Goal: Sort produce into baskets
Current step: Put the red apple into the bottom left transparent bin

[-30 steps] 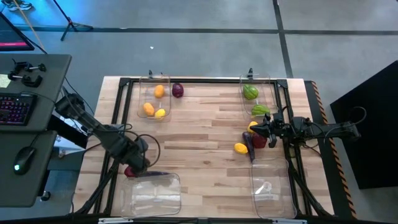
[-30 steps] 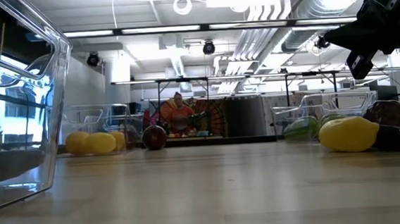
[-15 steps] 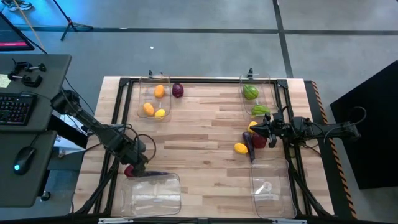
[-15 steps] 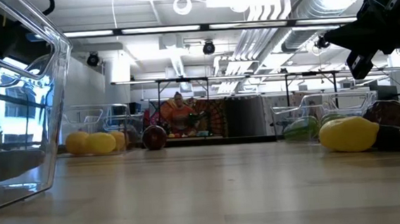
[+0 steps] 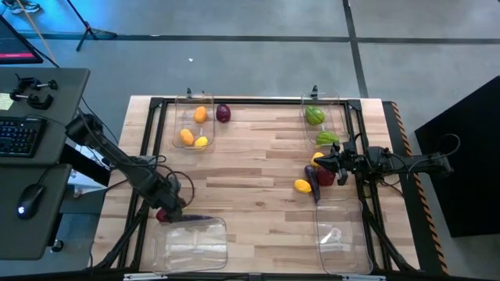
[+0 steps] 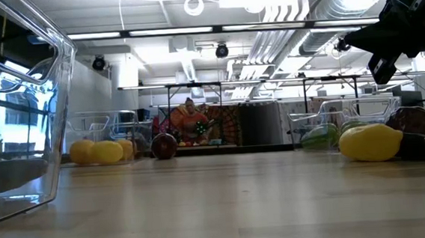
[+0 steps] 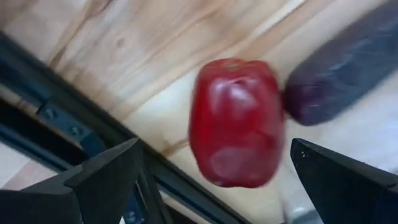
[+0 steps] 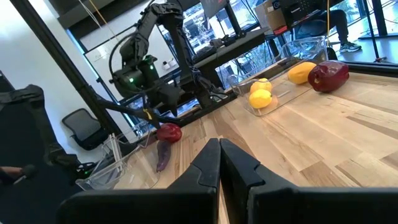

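The dark red lump (image 7: 236,123) will come off alone when I pick it up, because the dark purple piece's rounded end (image 7: 302,98) only just touches its side.
A dark red lump (image 7: 235,121) lies on the table by the left frame rail, and a long dark purple piece (image 7: 348,68) lies close beside it. My left gripper (image 7: 214,152) hangs open just above the lump and points down, with one finger to either side of it and not touching it. In the high view this gripper (image 5: 169,204) is at the far edge of the near-left basket (image 5: 191,243). My right gripper (image 5: 322,164) is shut and level, above a cluster of yellow (image 5: 302,186), purple and red pieces at the right.
The far-left basket (image 5: 194,123) holds orange and yellow pieces, and a dark red piece (image 5: 223,114) lies just outside it. Green pieces lie in the far-right basket (image 5: 320,121). A near-right basket (image 5: 341,234) stands by the front edge. Bare wood spans the table's middle.
My left gripper has come down toward the dark red lump and has rolled slightly about its own axis. The lump and the purple piece have stayed where they were.
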